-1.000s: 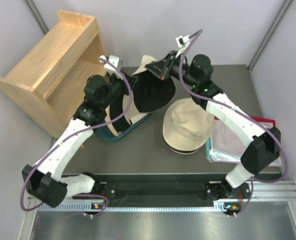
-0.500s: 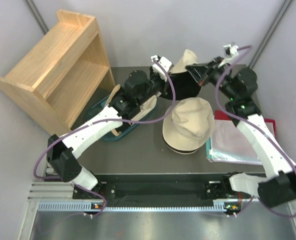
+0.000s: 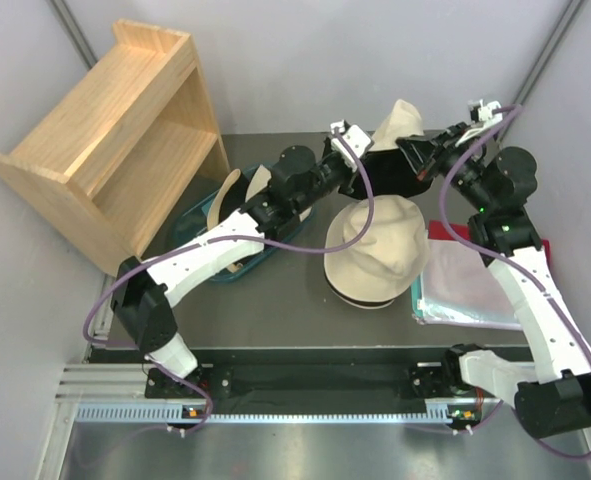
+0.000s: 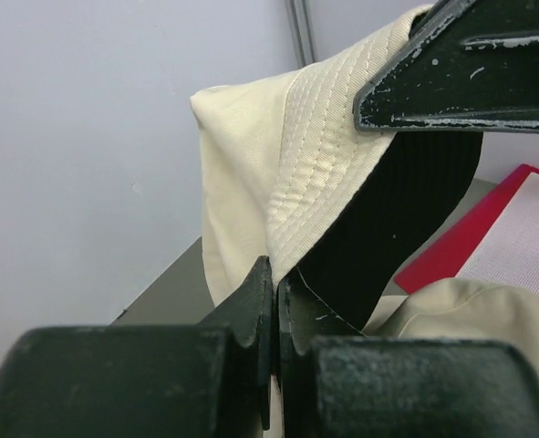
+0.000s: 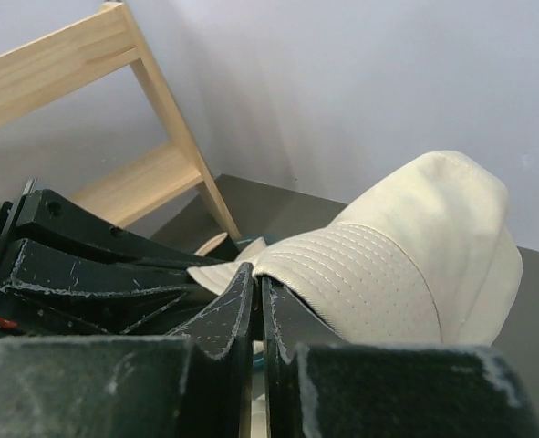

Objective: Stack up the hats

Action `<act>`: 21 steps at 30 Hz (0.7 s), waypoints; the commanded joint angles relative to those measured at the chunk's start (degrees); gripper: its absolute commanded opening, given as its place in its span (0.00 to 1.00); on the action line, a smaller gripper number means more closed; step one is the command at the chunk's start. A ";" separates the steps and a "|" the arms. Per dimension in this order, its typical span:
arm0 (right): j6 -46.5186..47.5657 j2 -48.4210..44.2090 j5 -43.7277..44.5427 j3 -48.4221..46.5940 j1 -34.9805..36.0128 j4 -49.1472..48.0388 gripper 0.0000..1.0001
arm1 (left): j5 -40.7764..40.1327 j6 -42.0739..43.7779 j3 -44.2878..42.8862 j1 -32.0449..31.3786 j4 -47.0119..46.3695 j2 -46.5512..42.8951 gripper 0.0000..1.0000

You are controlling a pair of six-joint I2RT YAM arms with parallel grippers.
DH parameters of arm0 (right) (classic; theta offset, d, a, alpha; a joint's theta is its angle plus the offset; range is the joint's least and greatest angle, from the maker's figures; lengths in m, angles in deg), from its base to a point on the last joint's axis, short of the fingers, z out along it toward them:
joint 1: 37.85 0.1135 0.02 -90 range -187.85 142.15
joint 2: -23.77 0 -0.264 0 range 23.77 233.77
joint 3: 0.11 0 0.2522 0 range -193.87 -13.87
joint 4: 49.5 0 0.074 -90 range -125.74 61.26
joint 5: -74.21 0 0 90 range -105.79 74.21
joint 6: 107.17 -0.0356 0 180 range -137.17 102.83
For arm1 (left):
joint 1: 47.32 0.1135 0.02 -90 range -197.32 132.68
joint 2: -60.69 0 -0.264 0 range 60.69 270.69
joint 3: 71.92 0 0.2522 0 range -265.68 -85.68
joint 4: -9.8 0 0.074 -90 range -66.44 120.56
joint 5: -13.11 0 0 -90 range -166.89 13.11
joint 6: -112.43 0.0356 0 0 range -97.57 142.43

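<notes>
The held hat's black lining [image 3: 392, 172] faces the sitting hat's dome [image 3: 383, 236], so the robot's left gripper keeps moving the held hat's edge over that dome and lets go there.
A cream hat [image 3: 398, 125] with black lining hangs in the air at the back of the table, stretched between both grippers. My left gripper [image 3: 360, 168] is shut on its brim [image 4: 292, 233] from the left. My right gripper [image 3: 420, 155] is shut on the brim [image 5: 342, 251] from the right. Just in front of and below the held hat, a second cream hat [image 3: 375, 245] sits dome up at mid-table. More hats [image 3: 230, 195] lie in the teal tub [image 3: 240, 272] on the left, partly hidden by the left arm.
A wooden shelf unit [image 3: 105, 130] stands at the back left. A red-edged plastic folder [image 3: 470, 290] lies on the right side of the table, next to the sitting hat. Grey walls close in behind and on both sides.
Both grippers have carried the held hat to the right, from above the teal tub to the back of the table just behind the sitting hat. Both stayed shut.
</notes>
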 commanded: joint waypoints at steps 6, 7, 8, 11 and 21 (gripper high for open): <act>-1.44 -13.71 6.84 5.88 -1.87 6.40 0.00 | 0.06 6.86 13.30 -2.30 -9.18 -8.73 0.00; -2.50 -15.12 6.93 7.12 -1.78 7.11 0.00 | -0.74 7.74 14.10 -3.70 -8.83 -9.26 0.00; -3.38 -17.74 7.10 9.22 -1.87 7.11 0.00 | -1.62 9.14 14.71 -4.41 -8.05 -9.70 0.00; -4.97 -23.02 8.42 13.01 -1.69 12.11 0.00 | -4.96 10.55 16.91 -6.61 -6.37 -11.38 0.00; -8.31 -31.83 8.16 19.70 -1.78 23.89 0.00 | -17.70 13.98 26.66 -14.61 -7.16 -15.77 0.00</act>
